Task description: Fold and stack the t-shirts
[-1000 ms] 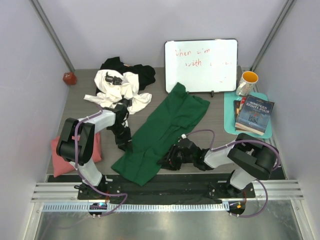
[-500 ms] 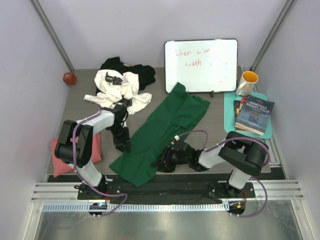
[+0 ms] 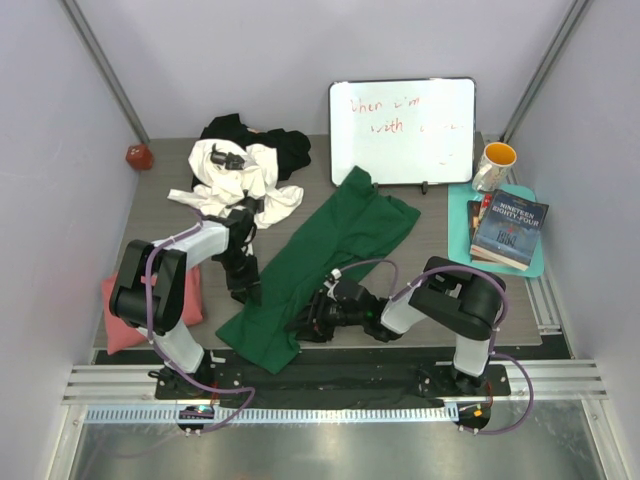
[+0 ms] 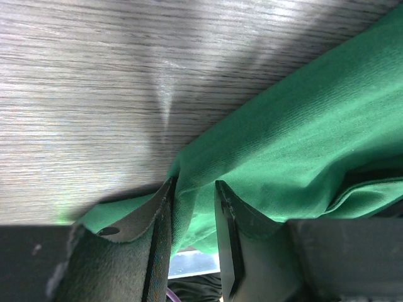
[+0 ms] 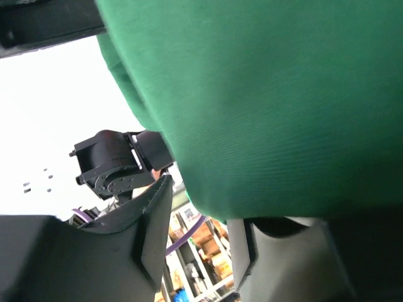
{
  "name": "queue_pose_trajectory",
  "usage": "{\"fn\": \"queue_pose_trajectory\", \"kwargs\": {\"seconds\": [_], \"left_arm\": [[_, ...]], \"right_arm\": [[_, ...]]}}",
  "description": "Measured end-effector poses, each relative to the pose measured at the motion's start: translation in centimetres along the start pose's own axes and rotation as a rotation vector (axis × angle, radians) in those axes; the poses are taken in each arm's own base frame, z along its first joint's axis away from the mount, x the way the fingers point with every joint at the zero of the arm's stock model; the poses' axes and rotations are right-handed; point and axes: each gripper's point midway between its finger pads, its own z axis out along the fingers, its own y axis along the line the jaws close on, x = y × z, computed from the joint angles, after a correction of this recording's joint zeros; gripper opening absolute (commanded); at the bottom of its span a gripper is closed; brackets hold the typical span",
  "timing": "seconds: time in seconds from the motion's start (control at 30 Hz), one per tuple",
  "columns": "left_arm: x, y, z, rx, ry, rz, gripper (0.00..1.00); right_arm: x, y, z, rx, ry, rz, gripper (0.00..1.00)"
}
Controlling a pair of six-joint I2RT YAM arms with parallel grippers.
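The green t-shirt's edge (image 5: 255, 209) hangs over a finger of my right gripper. Next, I tilt that gripper down and center the t-shirt's edge (image 5: 200, 204) between its fingers before I close it.
A dark green t-shirt (image 3: 330, 245) lies spread diagonally across the table. My left gripper (image 3: 247, 290) sits at its left edge, near the hem. In the left wrist view the left gripper (image 4: 193, 185) is open, and a loose fold of the green t-shirt (image 4: 302, 126) hangs between the jaws. My right gripper (image 3: 303, 325) is low at the shirt's near right edge. In the right wrist view the right gripper (image 5: 200, 204) is open, with the green t-shirt (image 5: 283, 94) draped over its tips. A white t-shirt (image 3: 235, 175) and a black t-shirt (image 3: 285, 148) lie heaped at the back left. A salmon pink t-shirt (image 3: 117, 335) lies at the near left.
A whiteboard (image 3: 402, 130) stands at the back. An orange-lined mug (image 3: 495, 160) and stacked books (image 3: 510, 230) occupy the right side, the books on a teal mat (image 3: 458, 215). A red ball (image 3: 139, 156) rests by the left wall. The table's front edge runs just in front of both grippers.
My right gripper has slid left along the near edge, carrying the green shirt's lower right edge with it, so the hem end is narrower. The left gripper has barely moved.
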Motion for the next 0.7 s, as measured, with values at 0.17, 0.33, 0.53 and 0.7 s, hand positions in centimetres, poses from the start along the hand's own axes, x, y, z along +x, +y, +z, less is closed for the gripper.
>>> {"fn": "queue_pose_trajectory", "kwargs": {"seconds": [0.17, 0.33, 0.53, 0.7], "left_arm": [[0.0, 0.0, 0.0, 0.002, 0.001, 0.000, 0.32], [0.2, 0.0, 0.1, 0.003, 0.005, 0.000, 0.31], [0.2, 0.0, 0.2, 0.007, 0.005, 0.000, 0.32], [0.3, -0.2, -0.1, 0.020, -0.003, 0.003, 0.32]], "right_arm": [[0.4, 0.3, 0.2, 0.016, 0.015, -0.018, 0.16], [0.6, 0.8, -0.4, 0.023, 0.008, -0.027, 0.28], [0.7, 1.3, -0.6, 0.011, 0.009, -0.041, 0.51], [0.8, 1.1, -0.2, 0.038, 0.017, -0.045, 0.53]]}}
